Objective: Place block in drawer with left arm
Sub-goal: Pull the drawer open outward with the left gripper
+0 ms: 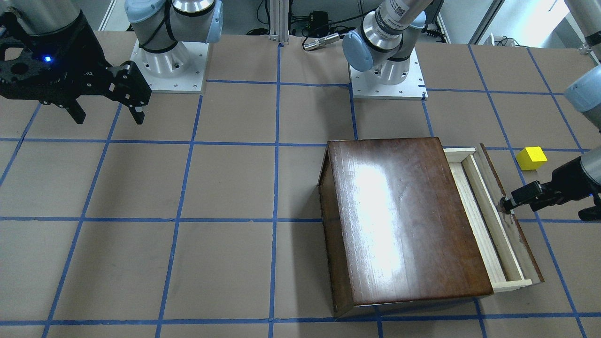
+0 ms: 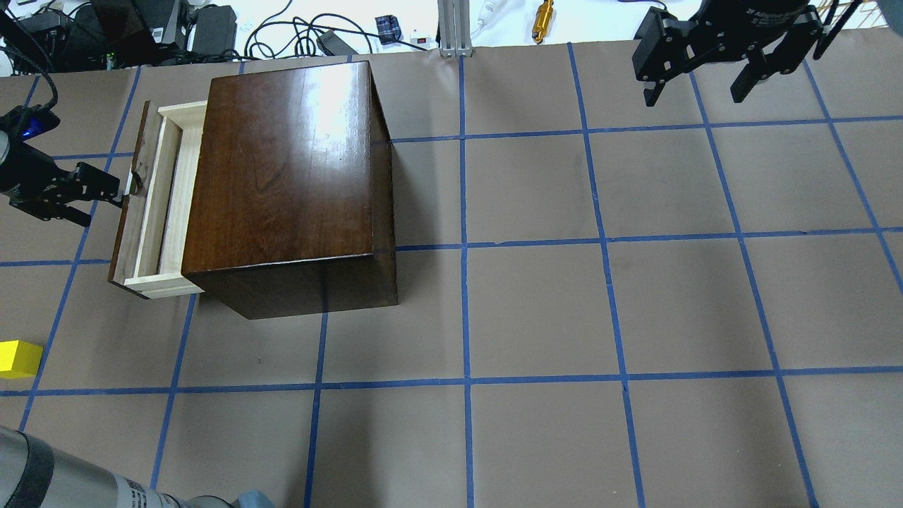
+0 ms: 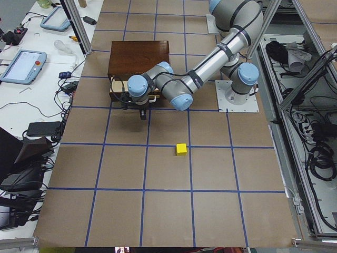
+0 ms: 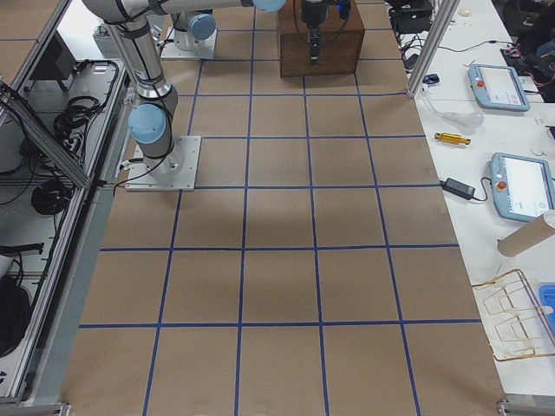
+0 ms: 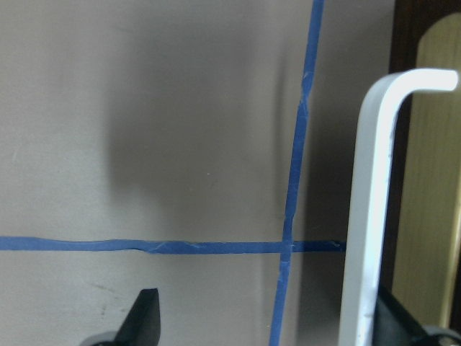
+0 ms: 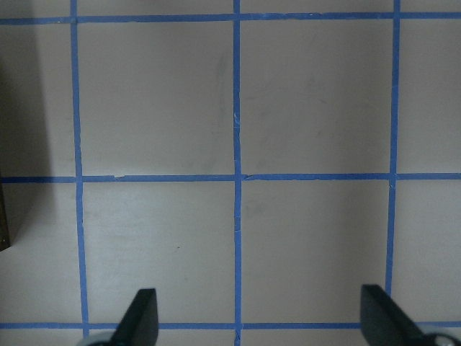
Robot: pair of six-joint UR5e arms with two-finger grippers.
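The drawer's opening (image 1: 477,217) shows plain pale wood, so the yellow block (image 1: 531,158) will lie flat on the drawer's empty bottom when I lower it in.
The yellow block (image 1: 531,158) (image 2: 17,358) (image 3: 181,149) lies on the table, apart from the dark brown box (image 1: 404,220) (image 2: 282,176). Its pale wood drawer (image 1: 483,225) (image 2: 159,204) is pulled partly out. My left gripper (image 2: 102,204) (image 5: 270,324) is open at the drawer's dark front panel. In the left wrist view a silver handle (image 5: 367,202) stands between its fingers, close to one of them. My right gripper (image 1: 109,117) (image 2: 693,97) (image 6: 259,324) hangs open above bare table, far from the box.
Blue tape lines divide the brown table top. The two arm bases (image 1: 169,61) (image 1: 387,75) are bolted at the robot's edge. Cables and a gold cylinder (image 2: 542,13) lie beyond the far edge; tablets (image 3: 21,63) sit on a side bench.
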